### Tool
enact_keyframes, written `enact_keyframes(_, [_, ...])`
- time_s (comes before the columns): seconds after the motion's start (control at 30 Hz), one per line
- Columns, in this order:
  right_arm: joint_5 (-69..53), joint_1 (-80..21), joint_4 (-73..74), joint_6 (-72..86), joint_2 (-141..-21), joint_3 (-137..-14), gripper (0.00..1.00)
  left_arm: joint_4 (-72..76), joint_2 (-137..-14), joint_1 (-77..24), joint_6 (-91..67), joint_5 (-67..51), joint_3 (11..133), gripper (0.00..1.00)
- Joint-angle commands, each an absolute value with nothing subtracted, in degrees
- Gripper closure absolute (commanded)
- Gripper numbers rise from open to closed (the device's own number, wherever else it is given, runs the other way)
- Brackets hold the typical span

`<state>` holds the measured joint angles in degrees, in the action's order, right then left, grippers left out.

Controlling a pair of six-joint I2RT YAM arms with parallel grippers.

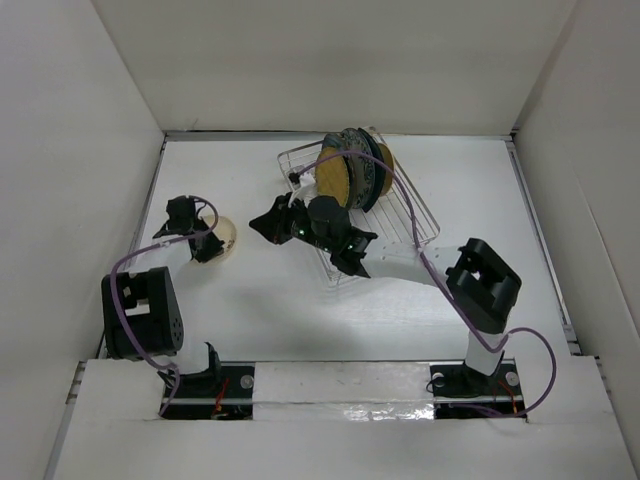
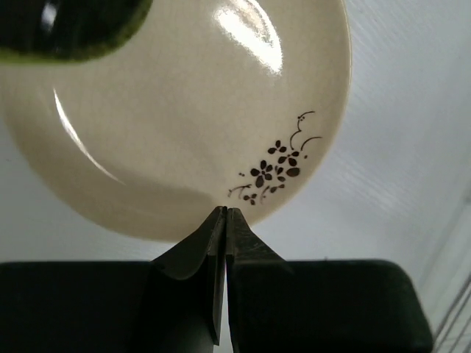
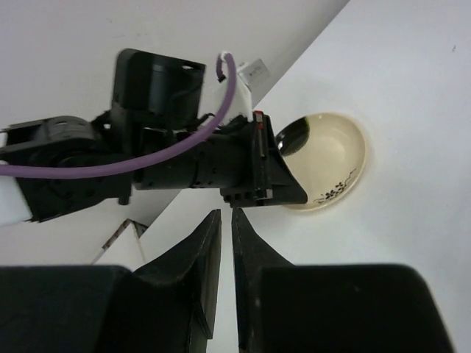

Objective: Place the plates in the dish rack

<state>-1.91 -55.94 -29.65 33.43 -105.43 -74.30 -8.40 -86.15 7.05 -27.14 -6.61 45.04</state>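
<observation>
The plate's near rim is crowded by my left gripper, which is in my right gripper's way. My left gripper should move back before my right gripper grabs the flowered rim (image 1: 230, 247).
A small cream plate (image 1: 224, 236) with a dark flower sprig lies flat on the white table at the left. It also shows in the left wrist view (image 2: 184, 110) and the right wrist view (image 3: 331, 158). My left gripper (image 1: 206, 246) (image 2: 224, 213) is shut, with its tips at the plate's near rim and nothing between them. The silver wire dish rack (image 1: 410, 215) stands at the back centre. It holds yellow-brown woven plates (image 1: 335, 175) and a dark teal plate (image 1: 362, 165) on edge. My right gripper (image 1: 264, 226) (image 3: 226, 215) is shut and empty, left of the rack, pointing toward the left arm.
The right arm (image 1: 400, 262) reaches across the rack's near corner. White walls enclose the table on three sides. The left arm's wrist and purple cable (image 3: 147, 151) lie just ahead of the right fingertips. Rack wires show at the left wrist view's right edge (image 2: 456, 309).
</observation>
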Motion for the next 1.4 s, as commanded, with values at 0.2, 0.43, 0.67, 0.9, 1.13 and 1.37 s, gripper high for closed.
enact_keyframes(0.2, [0.97, -55.81, -24.56, 30.85, -111.25, -79.97, 0.70, -11.42, -74.73, 7.12, -26.81, -10.82, 41.92, 1.00])
enact_keyframes(0.43, [1.41, -55.81, -14.51, 29.97, -124.16, -93.15, 0.51, -10.20, -58.12, 7.12, -27.25, -8.78, 45.87, 0.92])
enact_keyframes(0.67, [1.32, -54.76, -4.50, 32.87, -137.95, -111.16, 0.47, -6.68, -45.45, 7.12, -25.93, -15.54, 45.97, 0.67])
enact_keyframes(0.9, [-3.41, -52.65, 4.03, 38.14, -149.74, -126.99, 0.50, -3.78, -38.51, 7.12, -26.37, -18.99, 41.84, 0.66])
enact_keyframes(1.13, [-6.86, -52.03, 7.64, 42.45, -157.06, -136.75, 0.65, -2.02, -33.31, 7.12, -26.19, -20.74, 40.08, 0.65])
enact_keyframes(1.37, [-7.03, -52.03, 6.42, 43.33, -157.15, -136.23, 0.75, -2.72, -32.78, 4.48, -23.65, -18.98, 39.73, 0.64])
